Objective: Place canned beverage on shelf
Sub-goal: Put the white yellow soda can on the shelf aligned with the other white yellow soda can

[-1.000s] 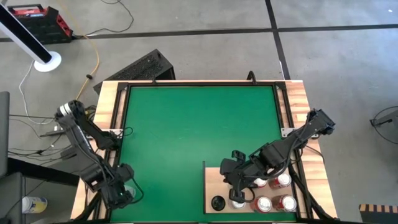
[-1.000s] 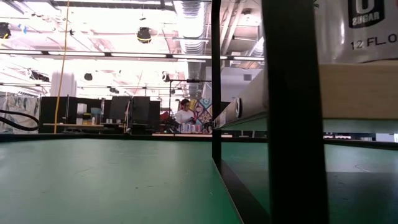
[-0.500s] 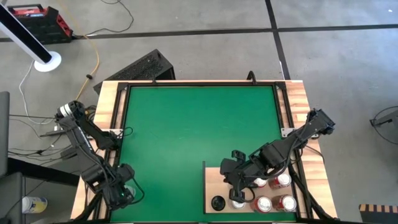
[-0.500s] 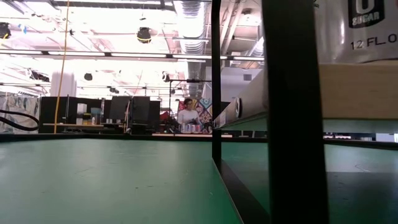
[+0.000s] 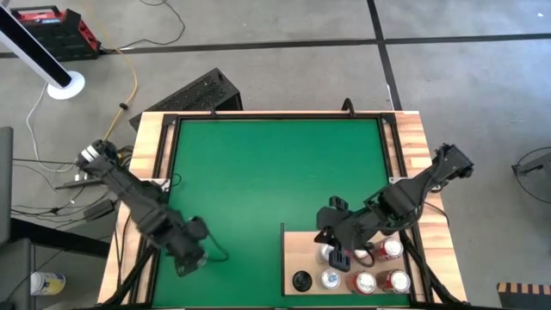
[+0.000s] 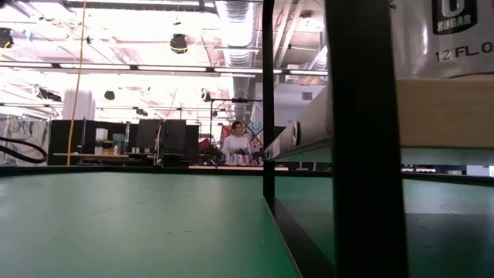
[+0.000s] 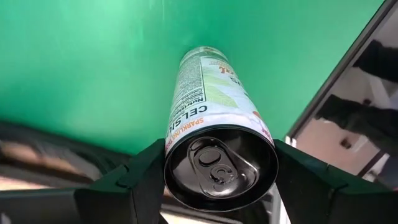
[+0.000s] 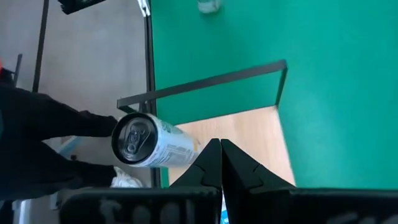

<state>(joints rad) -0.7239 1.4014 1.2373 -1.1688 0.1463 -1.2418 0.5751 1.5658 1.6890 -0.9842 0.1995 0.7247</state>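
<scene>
My left gripper's fingers are holding the can's body at a slant, so I should set the can upright on the green mat and take hold of the can's top from straight above.
My left gripper stands over the front left of the green mat, shut on a pale green and white canned beverage. The shelf, a pale wood panel in a black frame, sits at the front right and bears several cans on their bottoms. My right gripper hovers above it, shut and holding nothing. One standing can shows just beside its fingers. The low view shows the shelf panel and a can on it, but no gripper. My left gripper pinches the can's wall just under its top rim between its two fingers, one on each side. The fingers come from above, pointing steeply down. The can hangs about upright below them, lid up, its bottom end over the green mat.
Cans crowd the shelf's right and front parts, with a dark one at its front left. Bare wood shows at the shelf's far left corner. Black posts rise from the shelf. Wooden planks edge the table.
My left gripper has swung from the table's front left corner toward the right, onto the green mat, rolling about its own line. My right gripper has risen and drawn back toward the far right, uncovering a can that stands on the shelf.
</scene>
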